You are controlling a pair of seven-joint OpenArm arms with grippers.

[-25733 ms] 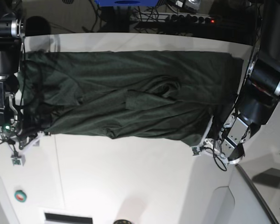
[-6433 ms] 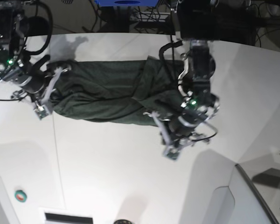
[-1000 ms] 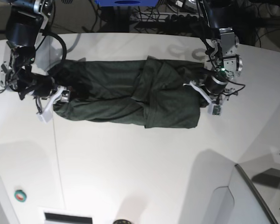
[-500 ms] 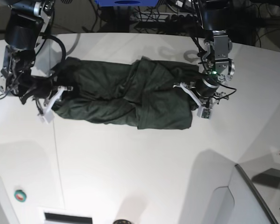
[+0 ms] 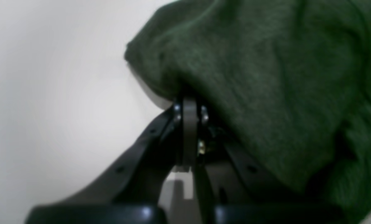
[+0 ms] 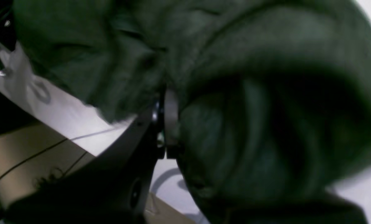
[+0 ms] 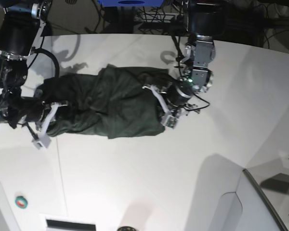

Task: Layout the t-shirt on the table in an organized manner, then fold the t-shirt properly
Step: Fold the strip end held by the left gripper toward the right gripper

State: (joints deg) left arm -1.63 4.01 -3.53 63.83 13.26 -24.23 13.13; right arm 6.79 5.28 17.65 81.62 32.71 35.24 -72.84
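Note:
The t-shirt's opposite end (image 7: 156, 126) is held by my left gripper, so my right gripper should keep taking its end toward the t-shirt's middle (image 7: 111, 103) and let go of it there.
The dark green t-shirt (image 7: 111, 106) lies bunched in a long, wrinkled heap on the white table (image 7: 135, 183), left of centre. My left gripper (image 7: 157, 98) is at the heap's right end, shut on a fold of cloth. In the left wrist view its fingers (image 5: 190, 124) meet under the t-shirt (image 5: 266, 77), lifted slightly off the table (image 5: 48, 93). My right gripper (image 7: 54, 111) is at the heap's left end. Its wrist view shows the t-shirt (image 6: 266, 124) wrapped around the closed gripper (image 6: 169, 93).
A thin dark seam (image 7: 59, 163) runs across the tabletop. A green and red button (image 7: 20, 202) sits near the front left corner. Cables and a power strip (image 7: 197, 19) lie behind the table's far edge. A grey slanted panel (image 7: 269, 202) is at the front right.
Both arms have moved left across the table and dragged the shirt with them. The right gripper has closed on the shirt's left end. The heap is shorter and more bunched.

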